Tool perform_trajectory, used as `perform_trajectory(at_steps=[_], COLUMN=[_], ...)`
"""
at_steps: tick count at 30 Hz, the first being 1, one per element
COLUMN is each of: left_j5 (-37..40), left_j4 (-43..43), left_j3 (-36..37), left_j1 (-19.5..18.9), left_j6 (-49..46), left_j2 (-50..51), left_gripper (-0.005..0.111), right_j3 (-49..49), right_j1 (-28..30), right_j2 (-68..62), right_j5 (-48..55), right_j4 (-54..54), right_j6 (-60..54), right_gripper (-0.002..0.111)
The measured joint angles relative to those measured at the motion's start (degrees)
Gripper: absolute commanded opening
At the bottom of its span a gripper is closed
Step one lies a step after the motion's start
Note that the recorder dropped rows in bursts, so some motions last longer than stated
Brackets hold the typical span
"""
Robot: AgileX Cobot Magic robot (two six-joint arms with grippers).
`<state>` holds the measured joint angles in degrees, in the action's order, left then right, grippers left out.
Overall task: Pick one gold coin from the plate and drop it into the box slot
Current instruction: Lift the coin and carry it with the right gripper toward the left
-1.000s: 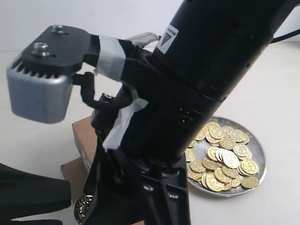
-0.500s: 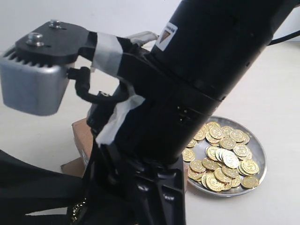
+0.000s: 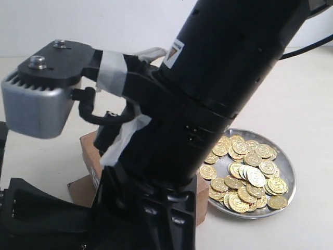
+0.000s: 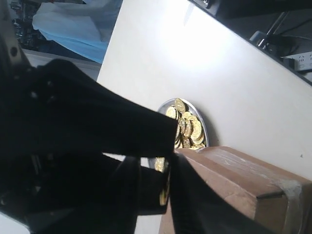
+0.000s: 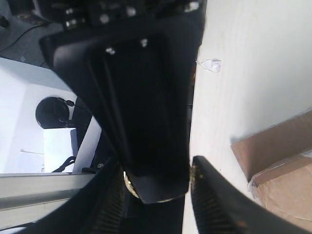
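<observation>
Both of the robot's grippers are on the gold coin [image 5: 130, 185], so the right gripper should open and move back, clear of the box [image 3: 201, 201], before the left gripper takes the coin to the slot.
The silver plate [image 3: 287, 165] heaped with gold coins [image 3: 250, 174] sits at the right. My right arm [image 3: 208, 104] fills the middle and hides most of the brown box [image 3: 91, 148]. In the right wrist view my right gripper [image 5: 156, 168] is shut on one gold coin [image 5: 128, 186], gripping it by its edges. A finger of the left gripper [image 5: 146, 112] covers the coin's face. In the left wrist view my left gripper [image 4: 156, 168] stands open astride that coin [image 4: 164, 189], which shows edge-on against one finger. Beside it is the box [image 4: 234, 180], with a short dark slit [image 4: 270, 195] by its pale tape.
A flat brown cardboard sheet [image 3: 80, 187] lies under the box and shows in the right wrist view [image 5: 273, 141]. The plate [image 4: 204, 130] lies just beyond the box in the left wrist view. The left arm [image 3: 47, 219] crowds the lower left corner.
The left arm has come in from the lower left and is closing around the coin in the right gripper. That coin, visible low down earlier, is now hidden in the exterior view.
</observation>
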<state>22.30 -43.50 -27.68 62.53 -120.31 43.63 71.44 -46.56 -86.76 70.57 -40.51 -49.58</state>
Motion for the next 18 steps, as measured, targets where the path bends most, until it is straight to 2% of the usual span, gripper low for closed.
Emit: perform_trajectory(at_steps=[4, 13, 18], left_j5=[-0.01, 0.23, -0.07], left_j4=[0.00, 0.13, 0.15], left_j3=[-0.04, -0.04, -0.04], left_j1=[0.00, 0.03, 0.03], left_j6=[0.00, 0.00, 0.00], left_j2=[0.97, 1.11, 1.11], left_gripper=[0.000, 0.000, 0.000], right_j3=[0.00, 0.00, 0.00], right_j1=[0.00, 0.00, 0.00], right_j2=[0.00, 0.00, 0.00], right_j5=[-0.12, -0.12, -0.12], right_j4=[0.00, 0.00, 0.63], right_j6=[0.00, 0.10, 0.80], right_gripper=[0.037, 0.037, 0.059])
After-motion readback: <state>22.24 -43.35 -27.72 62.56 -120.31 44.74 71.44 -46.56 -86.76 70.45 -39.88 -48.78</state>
